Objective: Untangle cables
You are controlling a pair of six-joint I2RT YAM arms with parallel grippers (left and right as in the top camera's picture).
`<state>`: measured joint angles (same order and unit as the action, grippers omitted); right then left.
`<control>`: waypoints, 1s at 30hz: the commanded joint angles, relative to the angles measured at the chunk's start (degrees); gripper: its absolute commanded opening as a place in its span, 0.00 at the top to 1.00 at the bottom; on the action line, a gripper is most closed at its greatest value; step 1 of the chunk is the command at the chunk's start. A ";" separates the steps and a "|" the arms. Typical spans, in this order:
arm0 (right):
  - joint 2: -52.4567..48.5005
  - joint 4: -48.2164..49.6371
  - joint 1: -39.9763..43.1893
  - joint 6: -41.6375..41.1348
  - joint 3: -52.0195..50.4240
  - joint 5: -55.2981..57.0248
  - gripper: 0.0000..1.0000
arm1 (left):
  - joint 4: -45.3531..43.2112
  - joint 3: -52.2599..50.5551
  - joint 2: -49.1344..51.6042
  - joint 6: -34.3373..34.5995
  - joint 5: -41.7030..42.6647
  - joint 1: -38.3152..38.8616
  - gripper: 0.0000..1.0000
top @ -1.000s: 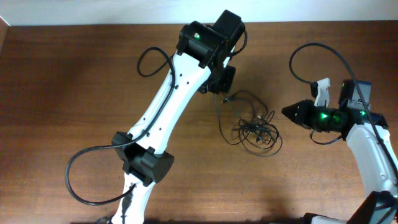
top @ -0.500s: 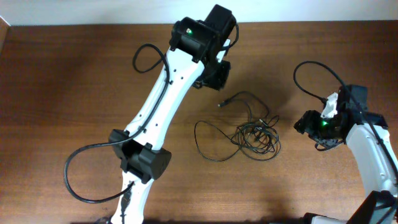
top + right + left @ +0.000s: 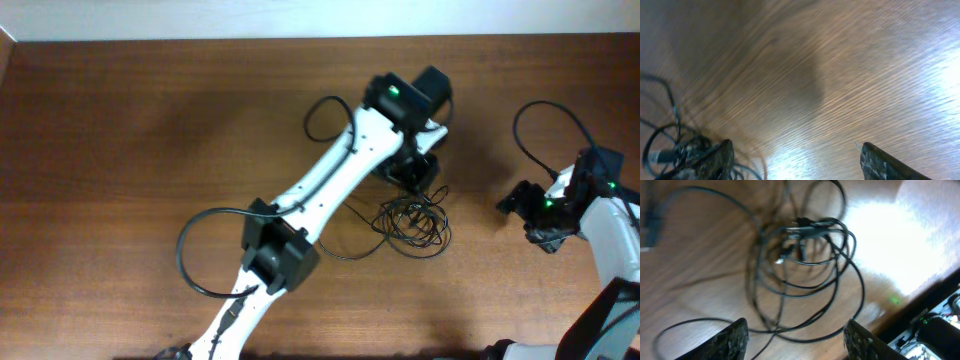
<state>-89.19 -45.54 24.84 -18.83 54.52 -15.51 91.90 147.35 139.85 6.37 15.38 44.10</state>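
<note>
The black tangle (image 3: 836,255) should stay bunched up when I pull a strand of cable, because loops cross and wrap around the plugs in the middle (image 3: 799,234).
The cables (image 3: 412,220) lie as one loose black tangle on the wooden table, right of centre, with one loop trailing left toward my left arm. In the left wrist view the cables (image 3: 802,255) spread just ahead of my left gripper (image 3: 797,342), which hangs open over them; strands run on the table between its fingers, not held. From overhead, the left gripper (image 3: 412,172) sits at the tangle's back edge. My right gripper (image 3: 510,203) stands open to the tangle's right, apart from it. Its own view shows the right gripper (image 3: 797,162) empty, with the cables (image 3: 662,145) at lower left.
The left arm (image 3: 330,195) crosses the table diagonally from the front left. Thick arm cables loop (image 3: 545,125) beside the left arm (image 3: 195,265) and above the right arm. The table's back edge (image 3: 200,40) meets a white wall.
The left arm swung right and forward, from the back centre to over the tangle, and its gripper opened. The right gripper drew back to the right and opened. A cable strand dropped onto the table.
</note>
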 commanded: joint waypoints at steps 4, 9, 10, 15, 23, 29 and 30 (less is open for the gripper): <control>-4.13 0.13 5.60 -0.11 -0.33 -2.91 0.16 | -3.13 0.66 2.99 0.17 -3.85 6.43 0.35; -4.42 0.15 5.57 -0.11 -0.33 -2.89 0.13 | -12.50 0.66 4.63 7.06 -15.76 9.88 0.39; -4.42 0.15 5.57 -0.11 -0.33 -2.91 0.13 | -14.21 0.66 5.38 7.76 -17.31 10.54 0.40; -4.42 0.15 5.55 -0.11 -0.33 -2.93 0.12 | -15.76 0.66 9.35 7.74 -19.41 12.79 0.51; -4.42 -0.87 5.55 -0.09 -0.33 -5.11 0.12 | -15.10 1.55 12.02 5.66 -23.19 12.09 1.00; -4.42 -1.64 3.04 8.72 -0.33 -12.35 0.12 | -4.94 13.57 11.47 1.77 -21.22 8.35 1.00; -4.42 -1.62 1.92 12.09 -0.33 -15.91 0.12 | -2.43 17.33 11.45 -1.64 -17.62 7.26 1.00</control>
<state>-93.30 -47.16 29.52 -15.57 54.52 -22.46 85.30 155.41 152.05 11.33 -6.42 54.63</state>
